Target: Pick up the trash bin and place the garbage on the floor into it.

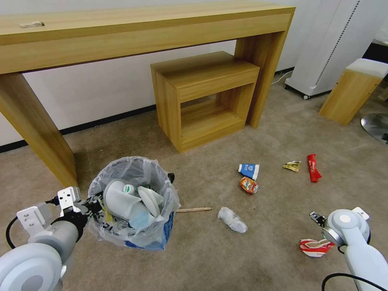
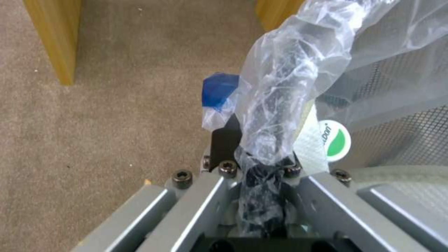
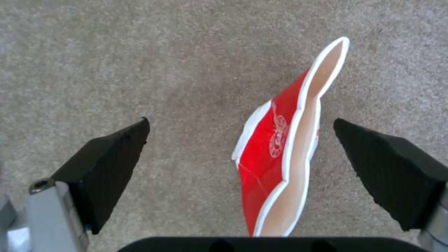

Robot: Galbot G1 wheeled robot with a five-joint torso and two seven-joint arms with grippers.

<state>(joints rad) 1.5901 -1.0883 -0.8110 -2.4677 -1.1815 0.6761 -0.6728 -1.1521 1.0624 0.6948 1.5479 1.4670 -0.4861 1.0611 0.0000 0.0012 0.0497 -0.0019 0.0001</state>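
The cup's rim already narrows in the middle, so I expect the sides of the flattened red-white cup (image 1: 314, 247) to pinch together at mid-rim while the ends of the cup's rim gape when I carry it.
The trash bin (image 1: 133, 202), dark mesh lined with a crinkled clear bag, sits at the lower left of the head view, holding white slippers and cups. My left gripper (image 1: 93, 206) (image 2: 261, 154) is shut on the bin's bag-wrapped rim (image 2: 280, 87). On the floor (image 1: 226, 258) lies the garbage: a stick (image 1: 194, 209), tissue wad (image 1: 232, 219), orange can (image 1: 248, 185), blue-white cup (image 1: 248, 169), yellow wrapper (image 1: 292, 166) and red wrapper (image 1: 313, 167). My right gripper (image 3: 240, 122) hangs open over a flattened red-white cup (image 1: 315, 247) (image 3: 280, 157), one finger on each side, not touching it.
A long wooden console table (image 1: 141, 32) stands along the wall, its leg (image 1: 40, 133) just beyond the bin. A small wooden cabinet (image 1: 202, 97) sits under it. A white appliance (image 1: 331, 44) and a wooden block seat (image 1: 351, 93) stand at the far right.
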